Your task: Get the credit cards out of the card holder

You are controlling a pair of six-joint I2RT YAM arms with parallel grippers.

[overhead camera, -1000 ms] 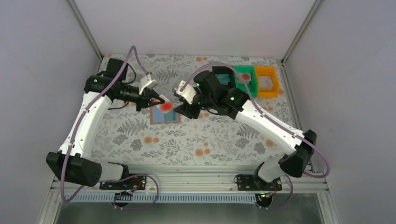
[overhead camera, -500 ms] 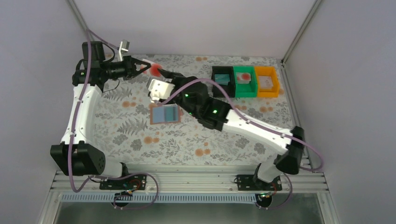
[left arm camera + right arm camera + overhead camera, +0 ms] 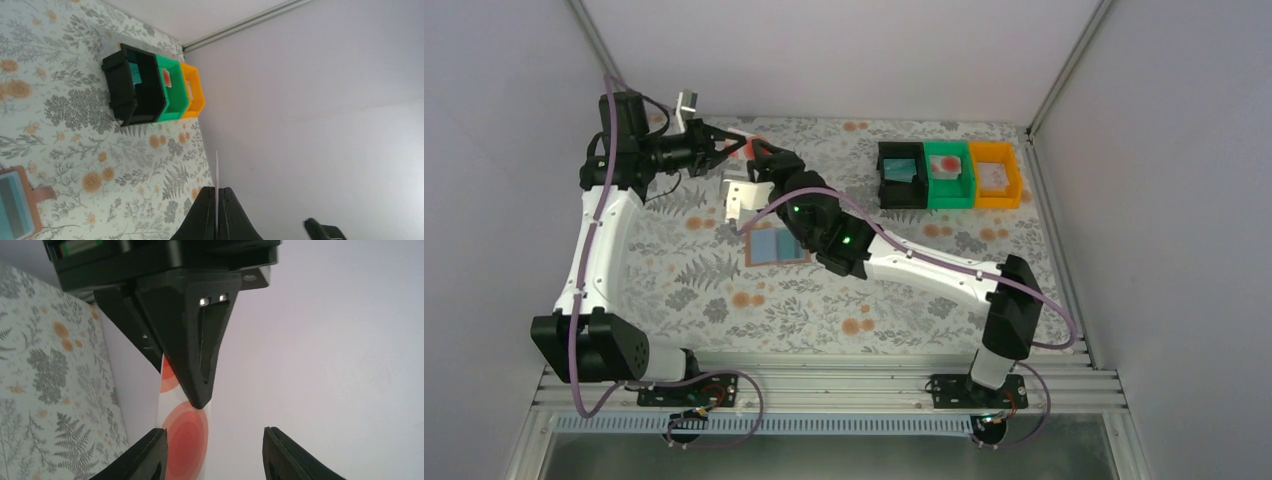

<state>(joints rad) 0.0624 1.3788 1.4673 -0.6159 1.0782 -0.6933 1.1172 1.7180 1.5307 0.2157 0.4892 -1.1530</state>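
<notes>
Next, I take the card's loose end (image 3: 186,450) with my right gripper and carry it to the green bin, because my left gripper is pinching the white card (image 3: 748,149) far from the bin.
The card holder (image 3: 776,245) lies open on the table, salmon rim and light blue inside; its corner (image 3: 17,210) also shows in the left wrist view. My left gripper (image 3: 729,147) is raised at the back left, shut on a white credit card (image 3: 746,139) with red circles. In the left wrist view that card (image 3: 216,170) stands edge-on out of the shut gripper (image 3: 217,189). My right gripper (image 3: 214,431) is open around the same card (image 3: 186,437), which stands close to its left finger. The left gripper's black fingers (image 3: 192,345) pinch the card's far end.
Three bins stand in a row at the back right: black (image 3: 901,175) with a teal card, green (image 3: 949,172) with a white and red card, orange (image 3: 996,174) with a whitish card. The right arm (image 3: 894,265) stretches across the holder's right side. White walls close in.
My left gripper has carried the red-marked card up from over the holder to the back left. The right arm has swung left after it, its open fingers now round the card.
</notes>
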